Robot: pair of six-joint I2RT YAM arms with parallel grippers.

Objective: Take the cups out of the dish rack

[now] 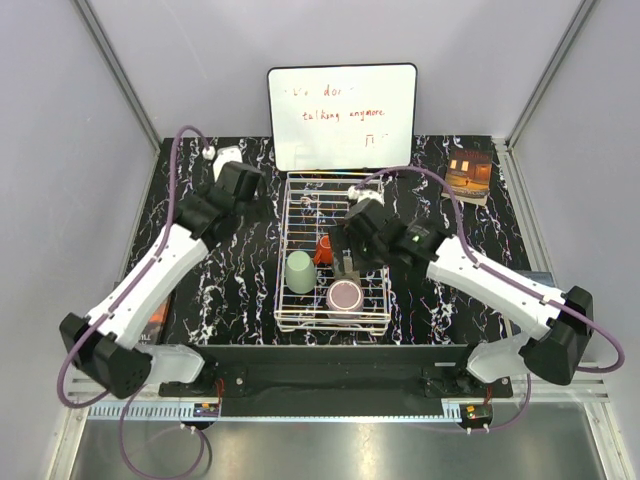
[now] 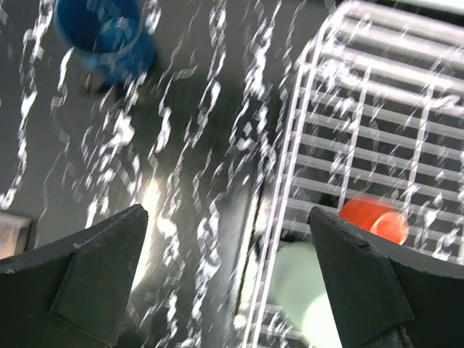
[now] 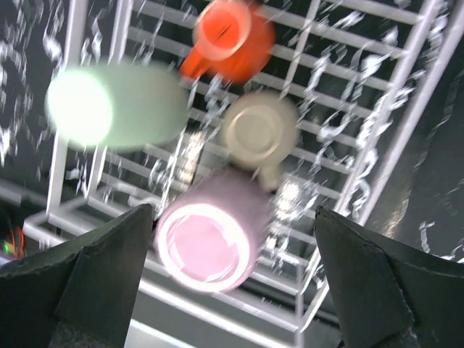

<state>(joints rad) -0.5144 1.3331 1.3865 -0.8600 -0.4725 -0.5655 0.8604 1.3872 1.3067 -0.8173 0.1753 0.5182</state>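
Observation:
The pink-lilac mug (image 1: pixel 344 296) is upside down in the dish rack, so the robot's right gripper should raise it clear and tilt it toward the left gripper to hand it over.
The white wire dish rack (image 1: pixel 372 310) stands mid-table. In it are a pale mint mug (image 1: pixel 300 272), a small orange-red mug (image 1: pixel 324 250), a pink-lilac mug (image 1: pixel 346 296) and a taupe mug (image 3: pixel 259 130), which is mostly hidden under my right gripper in the top view. My right gripper (image 1: pixel 358 240) hovers open over the rack; in its wrist view (image 3: pixel 232 283) the pink mug (image 3: pixel 210 235) lies between the fingers, below them. My left gripper (image 1: pixel 245 190) is open and empty over the table left of the rack (image 2: pixel 377 138). The dark blue mug (image 2: pixel 105 32) stands on the table.
A whiteboard (image 1: pixel 342 117) with red writing leans behind the rack. A paperback book (image 1: pixel 470 172) lies at the back right. Grey walls enclose the table.

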